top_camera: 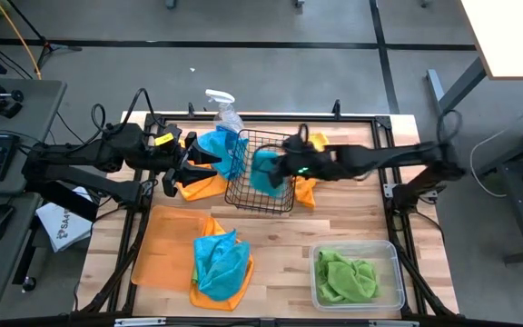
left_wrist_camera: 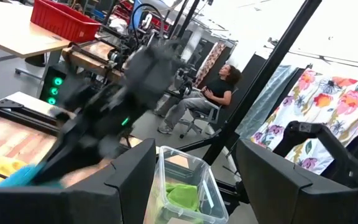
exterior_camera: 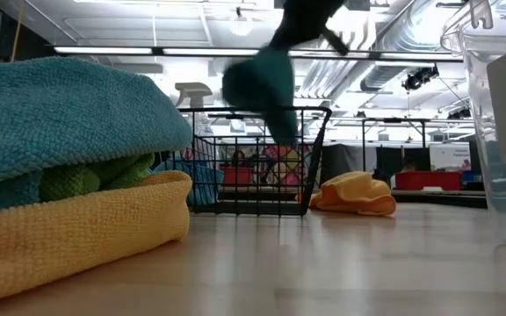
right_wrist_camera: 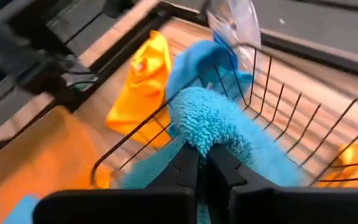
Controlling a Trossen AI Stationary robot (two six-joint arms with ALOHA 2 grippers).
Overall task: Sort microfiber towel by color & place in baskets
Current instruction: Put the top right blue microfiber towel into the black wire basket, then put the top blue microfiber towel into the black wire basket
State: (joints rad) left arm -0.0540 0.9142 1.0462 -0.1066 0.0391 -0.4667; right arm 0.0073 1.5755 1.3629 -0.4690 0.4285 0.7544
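Note:
I expect the turquoise towel [top_camera: 222, 145] beside the basket to come free alone and hang limp when I lift it, as it lies loosely over the orange towel's edge.
My right gripper [top_camera: 280, 171] is shut on a turquoise towel [top_camera: 265, 171] above the black wire basket [top_camera: 243, 195]. In the low view this towel [exterior_camera: 266, 88] hangs blurred over the basket [exterior_camera: 253, 175]. My left gripper [top_camera: 182, 168] stands open to the left of the basket, level and holding nothing. Beside it, a second turquoise towel [top_camera: 221, 150] lies against the basket's left side. Orange towels lie at the basket's left [top_camera: 202, 188] and right [top_camera: 307, 193]. A turquoise towel [top_camera: 221, 262] lies on an orange one just right of the orange tray [top_camera: 166, 245]. A green towel [top_camera: 345, 277] lies in the clear tub [top_camera: 390, 272]. My right gripper pinches a bunched fold of the turquoise towel [right_wrist_camera: 211, 127] between its two shut fingers [right_wrist_camera: 188, 168]. The fingers slant down from the table's right side. The towel is lifted clear of the table and hangs slack below the fingers, over the basket.
A clear spray bottle [top_camera: 225, 111] stands at the far edge, behind the basket. In the low view a pile of turquoise, green and yellow-orange towels [exterior_camera: 68, 175] fills the near left. Bare wood shows at the table's near middle [top_camera: 280, 263].

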